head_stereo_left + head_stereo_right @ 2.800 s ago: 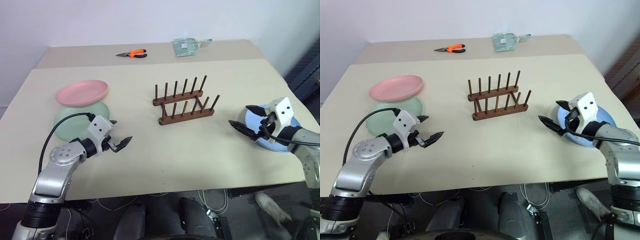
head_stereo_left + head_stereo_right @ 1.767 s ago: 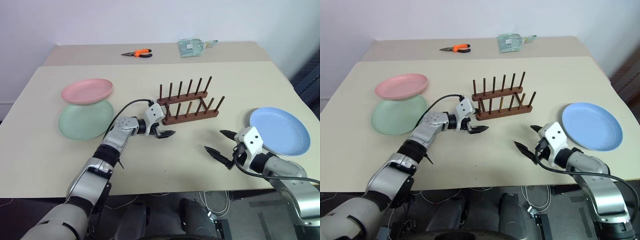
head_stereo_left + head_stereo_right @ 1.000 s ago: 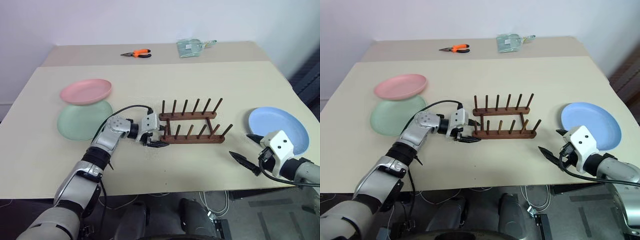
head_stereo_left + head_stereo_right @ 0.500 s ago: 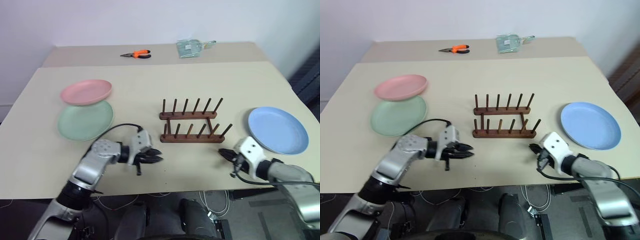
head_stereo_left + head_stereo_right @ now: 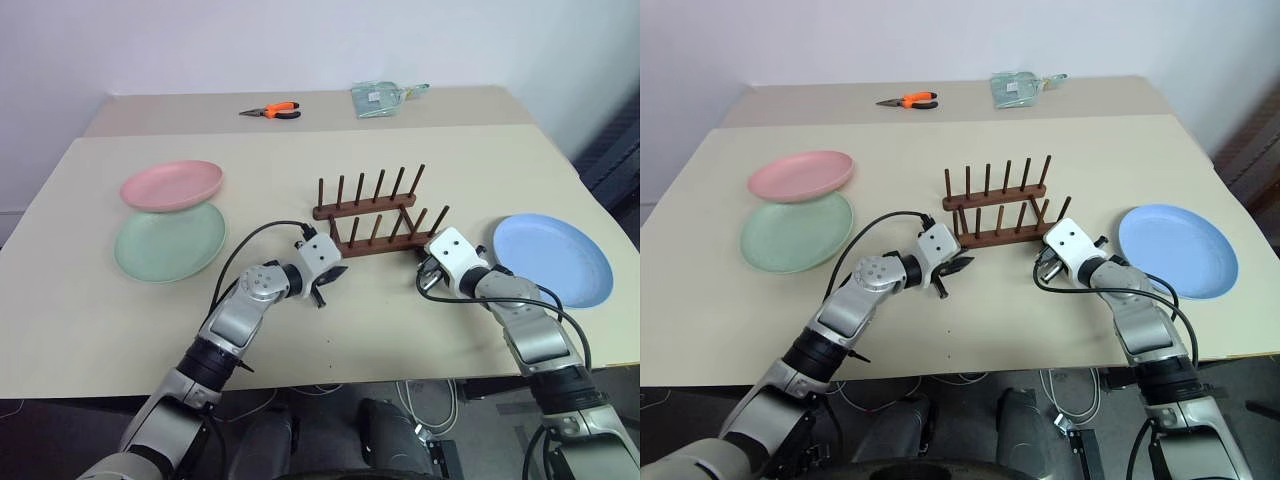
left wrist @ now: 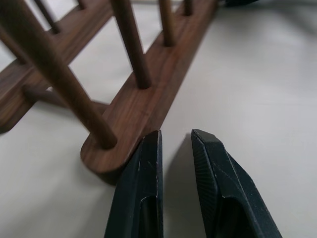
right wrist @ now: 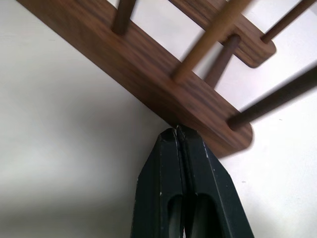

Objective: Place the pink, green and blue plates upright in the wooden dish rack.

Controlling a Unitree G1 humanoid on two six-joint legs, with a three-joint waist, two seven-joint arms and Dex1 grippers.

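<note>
The pink plate point(image 5: 171, 185) is far from the rack's end point(image 5: 430, 223) by the robot's right gripper, so the left gripper should pick the plate up and pass it to the right gripper.
The wooden dish rack point(image 5: 375, 215) stands mid-table, slightly askew and with nothing in it. The pink plate point(image 5: 172, 184) lies flat at the far left, its rim overlapping the green plate point(image 5: 168, 243) just in front of it. The blue plate point(image 5: 553, 258) lies flat at the right. My left gripper point(image 6: 176, 139) is at the left end of the rack's near bar point(image 6: 143, 106); its fingers are nearly together with nothing between them, and one touches the bar. My right gripper point(image 7: 177, 130) is shut, its tip against the near bar point(image 7: 163, 69) by the right end.
Orange-handled pliers point(image 5: 270, 108) and a clear packet point(image 5: 378, 95) lie on the back part of the table. A black cable loops from my left wrist point(image 5: 250, 245) over the tabletop. The table's front edge point(image 5: 330, 375) runs beneath both arms.
Both grippers went from open to shut and moved in from just in front of the rack to the ends of its near bar. The rack has turned slightly, its right end now farther back.
</note>
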